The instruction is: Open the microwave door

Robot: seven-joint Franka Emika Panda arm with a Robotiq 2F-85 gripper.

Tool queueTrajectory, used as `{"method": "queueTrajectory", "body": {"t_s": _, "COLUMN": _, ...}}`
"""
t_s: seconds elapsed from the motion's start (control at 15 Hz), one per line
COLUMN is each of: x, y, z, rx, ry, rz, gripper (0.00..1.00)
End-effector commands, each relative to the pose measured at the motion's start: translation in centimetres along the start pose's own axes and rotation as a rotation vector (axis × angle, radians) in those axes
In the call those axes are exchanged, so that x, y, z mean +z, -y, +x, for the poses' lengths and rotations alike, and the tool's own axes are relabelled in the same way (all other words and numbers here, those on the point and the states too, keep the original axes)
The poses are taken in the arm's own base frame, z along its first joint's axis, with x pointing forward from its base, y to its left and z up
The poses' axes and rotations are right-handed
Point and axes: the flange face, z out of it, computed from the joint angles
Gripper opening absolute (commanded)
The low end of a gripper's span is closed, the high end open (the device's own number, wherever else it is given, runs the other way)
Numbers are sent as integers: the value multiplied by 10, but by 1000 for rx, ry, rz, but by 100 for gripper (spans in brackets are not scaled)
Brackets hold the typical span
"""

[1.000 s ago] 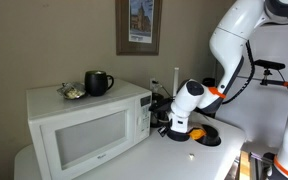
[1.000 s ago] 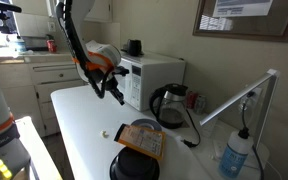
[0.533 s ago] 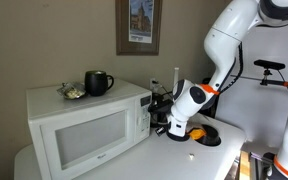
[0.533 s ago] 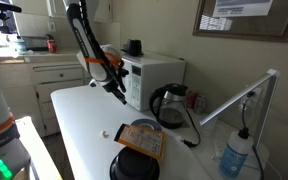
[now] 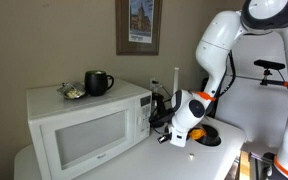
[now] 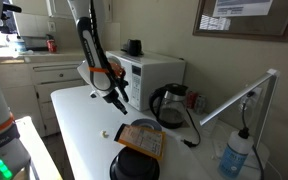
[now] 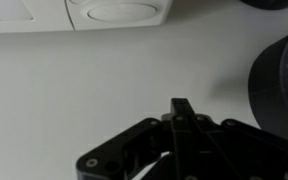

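Note:
My shut gripper needs to turn toward the panel and press the control panel's oval button [image 7: 122, 12], because my gripper is pointing at the tabletop [image 7: 169, 72] below that button.
The white microwave [image 5: 84, 125] stands on the white table, and it also shows in an exterior view [image 6: 154, 72]. Its windowed microwave door [image 5: 76, 142] is closed. My gripper [image 5: 167, 136] hangs low over the table just in front of the narrow control-panel end of the microwave, also seen in an exterior view [image 6: 118, 102]. It touches nothing. In the wrist view the black fingers [image 7: 182, 106] lie together, shut and empty, pointing at the microwave's lower edge [image 7: 114, 12] across bare tabletop.
A black kettle [image 6: 172, 103] [image 7: 284, 90] stands beside the microwave, close behind my gripper. A black mug [image 5: 98, 83] and a crumpled foil packet sit on top of the microwave. A black round object with an orange packet [image 6: 139, 140] and a small white bit [image 6: 106, 134] lie on the table.
The arm has swung lower and out along the table, carrying the gripper down and slightly away from the control panel. The door has stayed closed.

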Motion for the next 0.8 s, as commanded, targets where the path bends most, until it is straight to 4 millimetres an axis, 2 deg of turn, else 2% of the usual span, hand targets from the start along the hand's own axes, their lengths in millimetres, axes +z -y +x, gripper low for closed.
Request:
{"method": "queueTrajectory", "body": {"t_s": 0.0, "x": 2, "y": 0, "z": 1, "rx": 1, "ry": -2, "rz": 2, "gripper": 1}}
{"method": "queueTrajectory", "body": {"t_s": 0.33, "x": 8, "y": -29, "z": -2, "rx": 18, "ry": 41, "rz": -104, "gripper": 0}}
{"method": "queueTrajectory", "body": {"t_s": 0.47, "x": 10, "y": -38, "z": -4, "rx": 42, "ry": 110, "rz": -127, "gripper": 0}}
{"method": "queueTrajectory", "body": {"t_s": 0.53, "x": 6, "y": -53, "z": -10, "rx": 54, "ry": 144, "rz": -115, "gripper": 0}}
{"method": "queueTrajectory", "body": {"t_s": 0.73, "x": 6, "y": -66, "z": -13, "rx": 87, "ry": 235, "rz": -108, "gripper": 0}}
